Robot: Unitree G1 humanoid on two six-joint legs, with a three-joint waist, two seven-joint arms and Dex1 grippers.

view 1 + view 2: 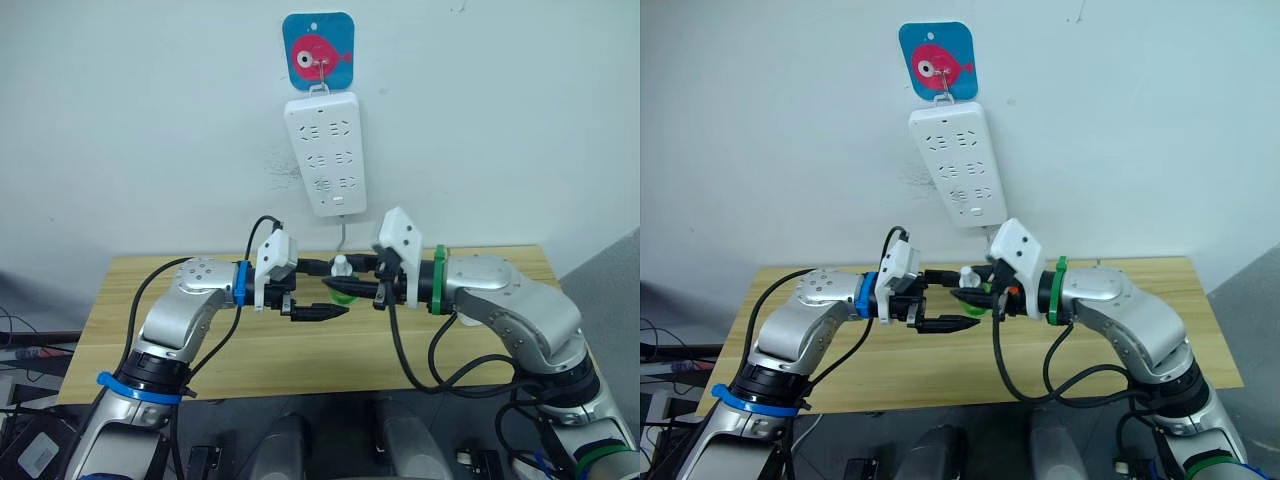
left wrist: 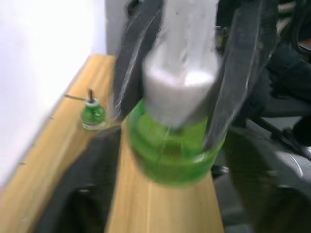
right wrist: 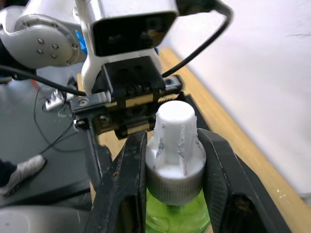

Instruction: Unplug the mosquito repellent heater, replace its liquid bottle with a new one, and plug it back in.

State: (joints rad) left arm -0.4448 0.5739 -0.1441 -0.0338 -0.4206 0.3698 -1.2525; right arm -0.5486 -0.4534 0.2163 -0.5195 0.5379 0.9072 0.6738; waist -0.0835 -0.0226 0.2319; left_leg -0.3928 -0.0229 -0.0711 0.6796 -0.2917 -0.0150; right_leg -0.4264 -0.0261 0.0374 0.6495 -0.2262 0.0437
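Note:
The white cap (image 1: 341, 265) stands tall and narrow, and the second green bottle has a wick (image 2: 91, 96) showing, so I expect that a wick is hidden under the cap.
A liquid bottle (image 1: 341, 289) with a green body and a white cap (image 3: 175, 141) hangs above the table between both arms. My right gripper (image 3: 172, 145) is shut on the white cap. From the opposite side, my left gripper (image 1: 338, 290) stands open, its fingers (image 2: 82, 189) on either side of the green body (image 2: 170, 155) with gaps showing. A second small green bottle (image 2: 92, 114) with a bare wick stands upright on the table near the wall. The mosquito repellent heater is out of view.
A long white power strip (image 1: 323, 152) hangs on the wall under a blue fish hook (image 1: 318, 50), with nothing plugged into it. The wooden table (image 1: 150, 290) stands against the wall. Black cables loop under both arms.

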